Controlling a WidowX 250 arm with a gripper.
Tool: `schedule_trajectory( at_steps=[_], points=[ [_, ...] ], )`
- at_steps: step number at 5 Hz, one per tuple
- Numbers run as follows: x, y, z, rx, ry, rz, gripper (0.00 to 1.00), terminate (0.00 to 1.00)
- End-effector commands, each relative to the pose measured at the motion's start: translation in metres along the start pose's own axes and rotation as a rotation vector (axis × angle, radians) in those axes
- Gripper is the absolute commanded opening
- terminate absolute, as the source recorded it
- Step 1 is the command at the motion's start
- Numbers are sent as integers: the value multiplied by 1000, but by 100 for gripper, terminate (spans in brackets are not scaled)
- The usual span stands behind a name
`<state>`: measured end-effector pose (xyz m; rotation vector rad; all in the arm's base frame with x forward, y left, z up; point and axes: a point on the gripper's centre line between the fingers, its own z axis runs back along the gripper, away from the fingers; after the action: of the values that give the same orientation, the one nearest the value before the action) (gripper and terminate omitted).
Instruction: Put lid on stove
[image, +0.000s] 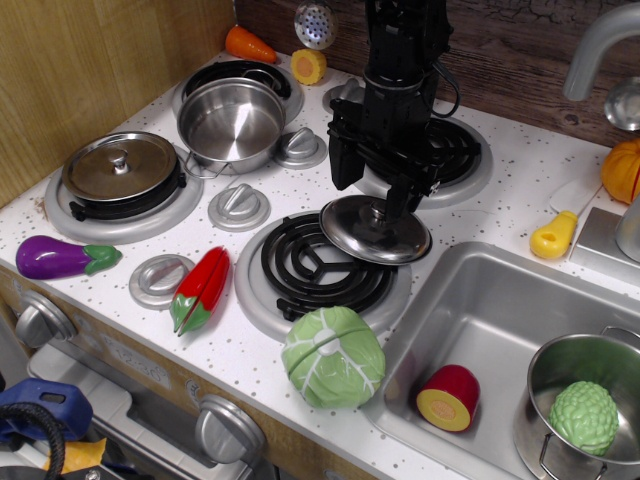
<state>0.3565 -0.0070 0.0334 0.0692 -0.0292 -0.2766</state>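
My gripper will have the wide lid (372, 234) hanging tilted when I lift it, because the lid lies tilted with just a small centre knob (379, 209) to hold.
The shiny domed lid (375, 232) with a small centre knob lies tilted on the back right edge of the front right burner (315, 265) of the stove (250, 345), close to the sink. My black gripper (370, 195) hangs straight above the lid. Its two fingers stand apart, one left of the knob and one just right of it, low over the dome. I see no grip on the knob.
A duller steel lid (120, 167) covers the front left burner. A steel pot (230, 122) sits on the back left burner. A cabbage (332, 357), a red pepper (203, 288) and an eggplant (60, 257) lie along the front. The sink (480, 290) is at the right.
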Motion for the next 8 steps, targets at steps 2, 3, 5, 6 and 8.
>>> schedule_trajectory(
  at_steps=[2, 3, 5, 6, 8],
  points=[
    [10, 8, 9, -3, -64, 14, 100, 0],
    [9, 7, 5, -9, -72, 18, 100, 0],
    [9, 5, 0, -12, -83, 25, 100, 0],
    [5, 2, 0, -12, -79, 39, 0, 0],
    [2, 0, 4, -17, -73, 50, 0, 0]
  ],
)
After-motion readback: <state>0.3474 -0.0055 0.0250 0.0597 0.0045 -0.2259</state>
